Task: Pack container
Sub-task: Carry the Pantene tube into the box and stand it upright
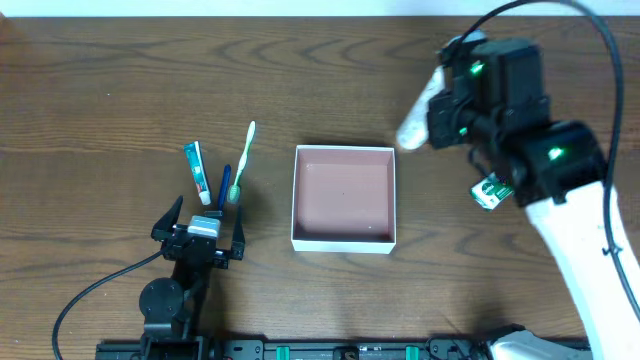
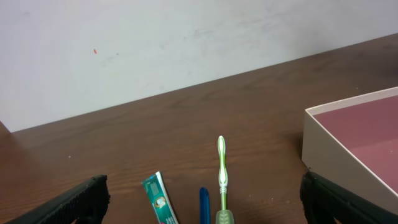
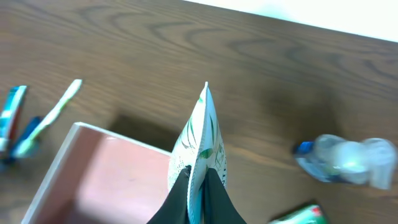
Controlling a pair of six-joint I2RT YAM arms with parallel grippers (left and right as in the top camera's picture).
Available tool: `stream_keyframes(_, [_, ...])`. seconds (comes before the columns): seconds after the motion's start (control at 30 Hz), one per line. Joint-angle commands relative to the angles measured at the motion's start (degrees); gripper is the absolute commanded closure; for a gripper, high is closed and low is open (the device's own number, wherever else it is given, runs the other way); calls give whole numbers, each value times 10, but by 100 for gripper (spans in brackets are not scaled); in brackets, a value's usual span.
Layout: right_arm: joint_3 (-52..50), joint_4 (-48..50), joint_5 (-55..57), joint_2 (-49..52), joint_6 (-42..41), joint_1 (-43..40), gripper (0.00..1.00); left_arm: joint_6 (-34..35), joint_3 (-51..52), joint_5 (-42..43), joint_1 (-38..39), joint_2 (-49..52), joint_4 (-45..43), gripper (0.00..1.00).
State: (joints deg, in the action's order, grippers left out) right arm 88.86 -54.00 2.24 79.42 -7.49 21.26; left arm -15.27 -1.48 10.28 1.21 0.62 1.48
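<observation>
The white packet's rounded end (image 1: 410, 136) is going first toward the empty container, so my right gripper should continue to go to the container's corner (image 1: 307, 163) by the green toothbrush and let go there.
The container (image 1: 343, 238), a shallow white-walled box with a pinkish-brown floor, sits mid-table and holds nothing; it also shows in the left wrist view (image 2: 323, 134) and the right wrist view (image 3: 68, 162). My right gripper (image 3: 198, 180) is shut on a white packet with green print (image 3: 200, 140), held in the air beside the box's far right corner (image 1: 415, 125). My left gripper (image 1: 205, 228) is open, raised above the table, just in front of a toothpaste tube (image 1: 197, 172), a blue item (image 1: 223, 185) and a green toothbrush (image 1: 241, 160). They lie left of the box.
A green-and-white packet (image 1: 490, 192) lies on the table under my right arm. A small clear bottle with a blue cap (image 3: 348, 160) lies right of the box in the right wrist view. The left arm's cable (image 1: 90, 295) trails at the front left.
</observation>
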Motion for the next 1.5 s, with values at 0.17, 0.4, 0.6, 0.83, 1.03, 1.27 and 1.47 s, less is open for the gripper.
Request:
stream_keyframes(0.17, [14, 4, 140, -3, -160, 132, 99, -3, 12, 4, -3, -3, 15, 2])
stream_keyframes(0.4, [14, 5, 219, 29, -253, 228, 99, -3, 12, 4, -3, -3, 15, 2])
stream_keyframes(0.6, [14, 33, 220, 94, -286, 276, 99, -3, 12, 4, -3, -3, 15, 2])
stream_keyframes(0.83, [14, 87, 223, 152, -319, 282, 99, -3, 12, 4, -3, -3, 15, 2])
stream_keyframes(1.03, [14, 132, 224, 187, -335, 282, 99, -3, 12, 4, -3, -3, 15, 2])
stream_keyframes(1.27, [14, 142, 229, 221, -349, 282, 99, -3, 12, 4, -3, -3, 15, 2])
stream_keyframes(1.47, [14, 143, 231, 232, -351, 282, 99, -3, 12, 4, -3, -3, 15, 2])
